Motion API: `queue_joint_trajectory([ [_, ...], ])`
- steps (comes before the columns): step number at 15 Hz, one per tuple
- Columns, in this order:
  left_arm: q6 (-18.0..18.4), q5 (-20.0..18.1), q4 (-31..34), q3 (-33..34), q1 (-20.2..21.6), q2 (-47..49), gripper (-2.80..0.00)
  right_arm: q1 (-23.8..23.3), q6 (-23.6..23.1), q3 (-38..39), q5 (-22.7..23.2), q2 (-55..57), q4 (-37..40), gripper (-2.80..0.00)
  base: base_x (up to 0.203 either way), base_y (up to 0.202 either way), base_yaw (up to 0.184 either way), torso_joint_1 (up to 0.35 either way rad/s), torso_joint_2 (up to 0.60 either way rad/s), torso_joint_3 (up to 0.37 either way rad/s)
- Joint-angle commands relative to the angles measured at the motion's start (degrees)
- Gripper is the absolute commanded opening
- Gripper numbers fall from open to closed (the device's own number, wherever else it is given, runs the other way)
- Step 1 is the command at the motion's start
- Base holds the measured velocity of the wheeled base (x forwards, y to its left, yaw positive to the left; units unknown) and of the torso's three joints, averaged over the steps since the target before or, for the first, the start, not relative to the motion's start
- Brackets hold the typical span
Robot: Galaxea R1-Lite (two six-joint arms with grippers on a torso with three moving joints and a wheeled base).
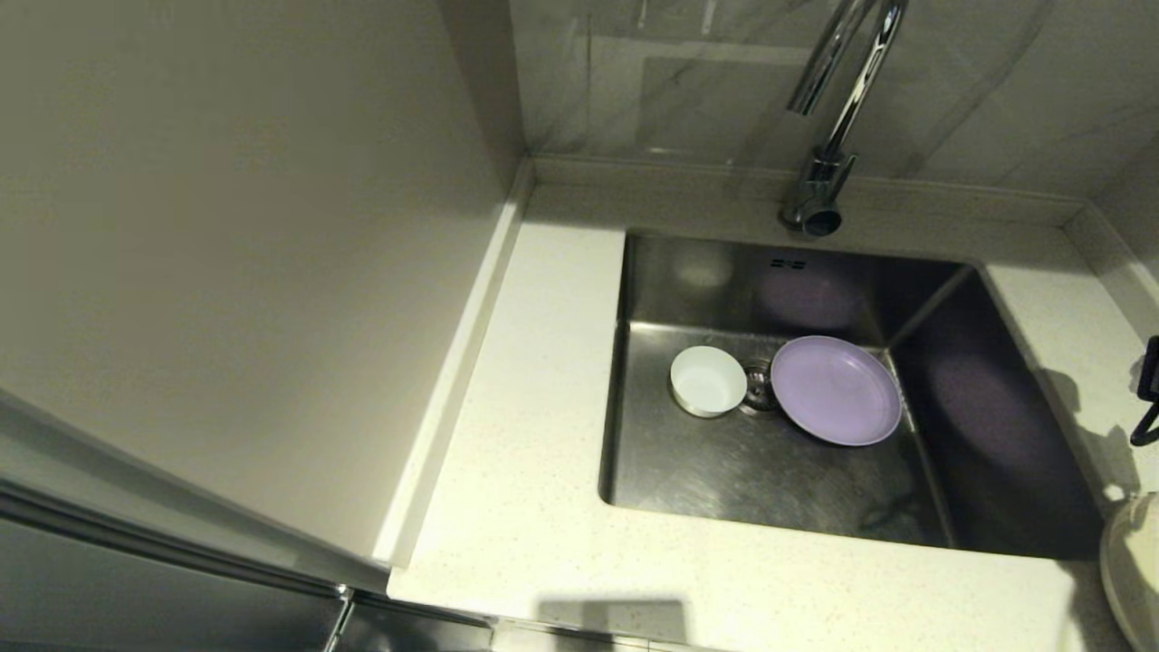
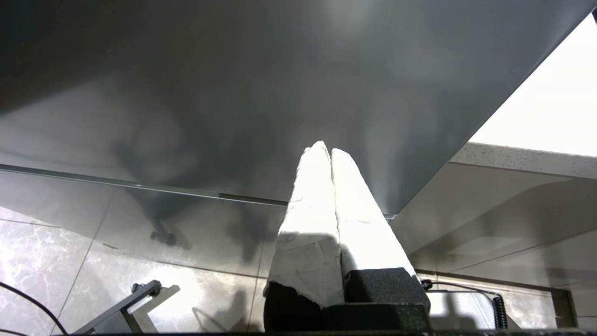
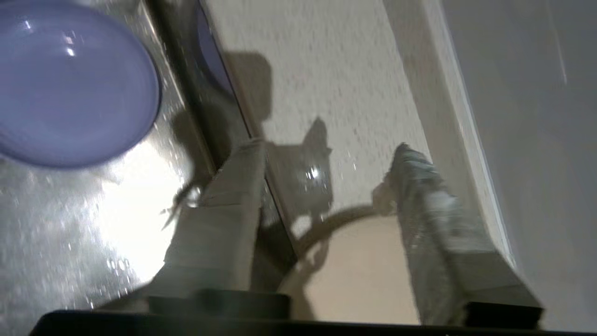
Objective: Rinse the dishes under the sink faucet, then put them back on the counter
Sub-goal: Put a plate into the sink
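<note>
The beige plate's far rim lies crosswise below my open right gripper, so next I pull back and pinch the plate's rim on the sink's side (image 1: 1106, 560).
In the sink (image 1: 724, 471), a small white bowl (image 1: 708, 380) sits left of the drain (image 1: 759, 388) and a lavender plate (image 1: 836, 389) (image 3: 70, 84) lies right of it. The chrome faucet (image 1: 828, 118) rises behind the basin. A beige plate (image 1: 1132, 566) (image 3: 359, 270) rests on the counter (image 1: 543, 453) to the right of the sink. My right gripper (image 3: 326, 151) hangs open just above that plate's rim, holding nothing; only a dark part of that arm (image 1: 1148, 389) shows in the head view. My left gripper (image 2: 329, 148) is shut and empty, parked low beside a cabinet, out of the head view.
A tall pale cabinet wall (image 1: 226, 272) bounds the counter on the left. The raised back edge (image 1: 688, 177) and tiled wall run behind the sink. The sink floor (image 3: 70, 224) is wet with droplets.
</note>
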Motion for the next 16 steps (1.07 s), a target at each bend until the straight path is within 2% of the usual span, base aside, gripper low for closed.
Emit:
queue_joint_trajectory([
  [1, 0.0, 0.0, 0.0, 0.0, 0.0, -0.2, -2.80, 0.0, -0.1, 0.4, -0.4, 1.9, -1.6, -2.80, 0.000, 0.000, 0.000, 0.000, 0.00, 0.000],
  [2, 0.0, 0.0, 0.0, 0.0, 0.0, -0.2, -2.80, 0.0, -0.1, 1.6, -0.9, 1.9, -1.6, -2.80, 0.000, 0.000, 0.000, 0.000, 0.00, 0.000],
  [5, 0.0, 0.0, 0.0, 0.0, 0.0, -0.2, -2.80, 0.0, 0.3, 7.8, -7.5, -1.0, -1.7, -2.80, 0.000, 0.000, 0.000, 0.000, 0.00, 0.000],
  [7, 0.0, 0.0, 0.0, 0.0, 0.0, -0.2, -2.80, -0.1, 0.3, 12.7, -9.4, -5.4, -1.6, -2.80, 0.000, 0.000, 0.000, 0.000, 0.00, 0.000],
  [9, 0.0, 0.0, 0.0, 0.0, 0.0, -0.2, -2.80, -1.3, -0.8, 17.2, -9.6, -10.9, -0.9, -2.80, 0.000, 0.000, 0.000, 0.000, 0.00, 0.000],
  [10, 0.0, 0.0, 0.0, 0.0, 0.0, -0.2, -2.80, -3.3, -2.7, 19.2, -9.4, -13.6, 0.2, -2.80, 0.000, 0.000, 0.000, 0.000, 0.00, 0.000],
  [12, 0.0, 0.0, 0.0, 0.0, 0.0, -0.2, -2.80, -5.7, -4.7, 23.1, -7.4, -16.7, 2.0, -2.80, 0.000, 0.000, 0.000, 0.000, 0.00, 0.000],
  [16, 0.0, 0.0, 0.0, 0.0, 0.0, -0.2, -2.80, -3.6, -4.2, 24.4, -6.7, -17.3, 2.3, -2.80, 0.000, 0.000, 0.000, 0.000, 0.00, 0.000],
])
